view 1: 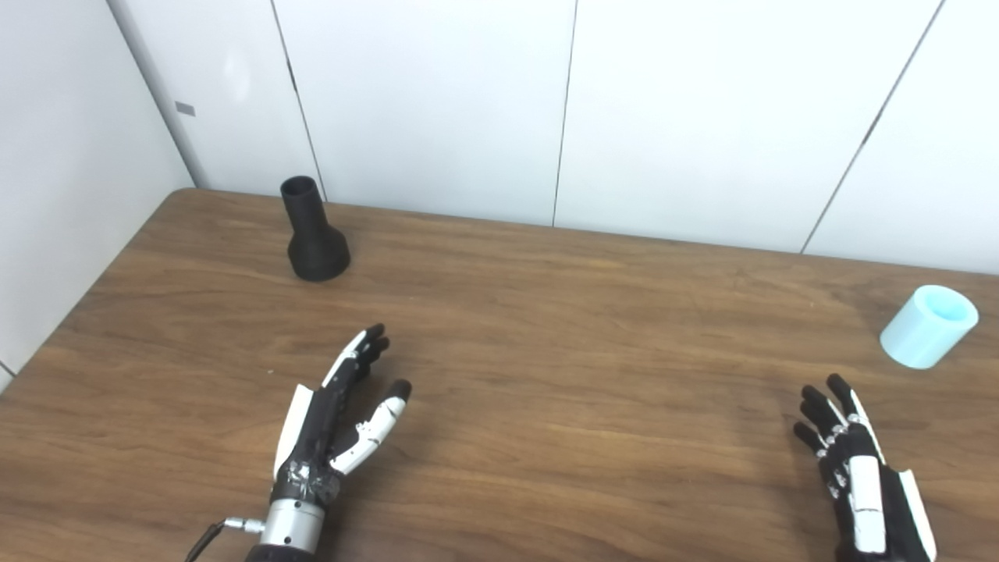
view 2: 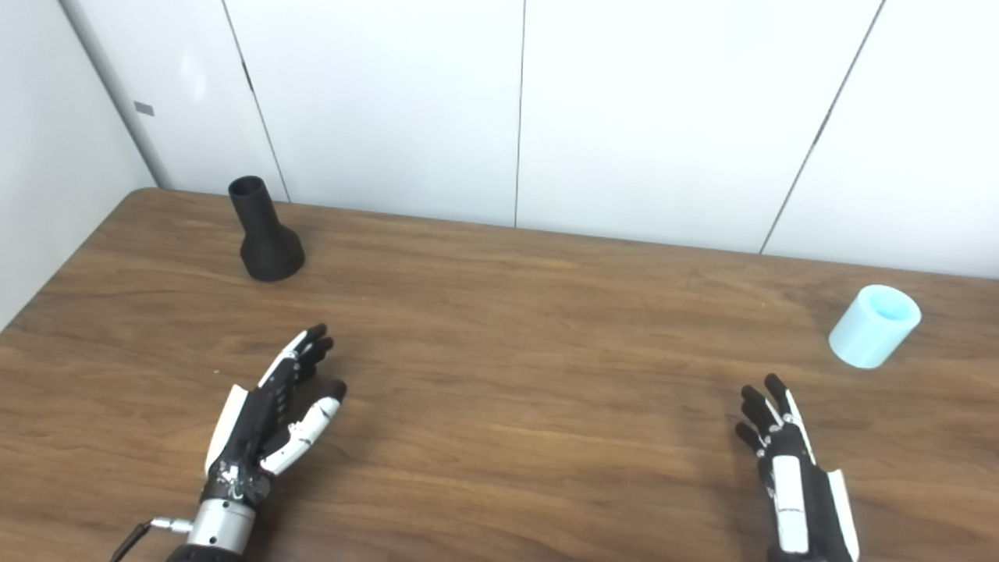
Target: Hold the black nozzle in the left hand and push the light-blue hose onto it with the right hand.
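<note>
The black nozzle flares (view 1: pixel 314 232) under its narrow neck, so I expect the light-blue hose (view 1: pixel 927 328) to go over the nozzle's neck and leave the nozzle's wide base showing when I push.
The black nozzle (view 1: pixel 313 232) stands upright on its wide base at the far left of the wooden table (view 1: pixel 546 328), narrow end up. The light-blue hose piece (view 1: pixel 929 325), a short cylinder, stands upright at the far right. My left hand (view 1: pixel 335 425) hovers low over the near left of the table, open, fingers stretched toward the nozzle but well short of it. At the near right, my right hand (view 1: pixel 855 468) is open too, fingers apart, a short way in front of the hose and not touching it.
White wall panels (view 1: pixel 562 109) close off the table's far edge and a white wall runs along its left side. The nozzle stands close to the back left corner.
</note>
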{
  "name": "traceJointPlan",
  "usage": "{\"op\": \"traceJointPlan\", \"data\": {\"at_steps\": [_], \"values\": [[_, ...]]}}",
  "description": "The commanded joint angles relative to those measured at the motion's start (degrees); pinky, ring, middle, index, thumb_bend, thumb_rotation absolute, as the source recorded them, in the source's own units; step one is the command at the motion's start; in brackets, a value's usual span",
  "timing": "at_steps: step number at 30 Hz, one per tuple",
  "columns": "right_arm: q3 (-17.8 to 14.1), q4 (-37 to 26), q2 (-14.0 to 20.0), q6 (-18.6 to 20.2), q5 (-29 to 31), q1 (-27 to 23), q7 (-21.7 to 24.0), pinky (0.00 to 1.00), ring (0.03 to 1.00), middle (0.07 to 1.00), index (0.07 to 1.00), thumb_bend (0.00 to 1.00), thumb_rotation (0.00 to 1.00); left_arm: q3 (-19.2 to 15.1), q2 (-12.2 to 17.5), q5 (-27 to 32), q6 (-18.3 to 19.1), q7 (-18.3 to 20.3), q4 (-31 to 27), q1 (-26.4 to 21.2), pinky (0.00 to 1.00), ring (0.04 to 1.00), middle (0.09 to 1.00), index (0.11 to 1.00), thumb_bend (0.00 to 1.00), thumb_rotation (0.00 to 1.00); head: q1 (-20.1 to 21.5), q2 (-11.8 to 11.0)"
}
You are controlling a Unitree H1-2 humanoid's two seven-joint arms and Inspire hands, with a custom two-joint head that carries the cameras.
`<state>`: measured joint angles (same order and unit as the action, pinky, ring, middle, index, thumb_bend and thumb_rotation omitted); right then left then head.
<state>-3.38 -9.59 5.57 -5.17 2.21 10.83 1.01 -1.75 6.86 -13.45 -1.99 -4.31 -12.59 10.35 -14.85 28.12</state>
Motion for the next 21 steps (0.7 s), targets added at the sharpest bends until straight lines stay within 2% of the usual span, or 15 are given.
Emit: {"op": "traceJointPlan", "data": {"at_steps": [1,5,9,13,15,17,21], "values": [[-0.43,2.68,0.89,-1.47,-0.24,1.71,0.45,0.91,0.919,0.898,0.955,0.58,1.0,0.68,-2.16,-1.93,1.16,-1.33,1.15,2.45,0.88,0.886,0.879,0.92,0.62,0.17,-0.02,0.02],[-0.46,2.92,0.96,-1.66,-0.03,1.92,0.72,0.9,0.918,0.898,0.956,0.6,1.0,0.42,-1.83,-6.32,-0.21,-4.35,2.25,2.13,0.87,0.884,0.879,0.908,0.71,0.12,-0.05,-0.31],[-0.58,3.0,0.99,-1.5,-0.63,2.0,0.52,0.89,0.913,0.897,0.951,0.61,1.0,-2.38,-1.01,-8.2,0.34,-7.23,1.1,0.96,0.89,0.891,0.876,0.892,0.78,0.06,-0.11,-0.32],[-0.6,3.11,0.71,-1.47,-0.42,1.96,0.52,0.87,0.908,0.888,0.94,0.63,1.0,-5.41,0.0,-8.23,2.46,-7.94,-0.74,-1.22,0.9,0.891,0.877,0.886,0.79,0.07,-0.46,-0.57],[-0.63,3.53,0.59,-1.63,-0.81,1.76,0.32,0.88,0.909,0.887,0.94,0.63,1.0,-6.97,0.92,-8.91,4.88,-7.85,-1.8,-3.1,0.91,0.893,0.872,0.884,0.81,0.1,-0.49,-0.65],[-0.7,3.74,0.41,-1.4,-0.54,1.5,0.39,0.87,0.906,0.887,0.938,0.64,1.0,-8.47,2.03,-9.6,7.18,-7.56,-2.84,-5.3,0.89,0.885,0.87,0.889,0.8,0.15,-0.62,-0.8],[-0.57,3.69,0.29,-1.37,-0.63,1.33,0.48,0.88,0.913,0.894,0.945,0.63,1.0,-11.0,4.01,-8.35,10.33,-6.32,-3.87,-9.48,0.85,0.87,0.861,0.894,0.8,0.16,-0.68,-0.88]]}}
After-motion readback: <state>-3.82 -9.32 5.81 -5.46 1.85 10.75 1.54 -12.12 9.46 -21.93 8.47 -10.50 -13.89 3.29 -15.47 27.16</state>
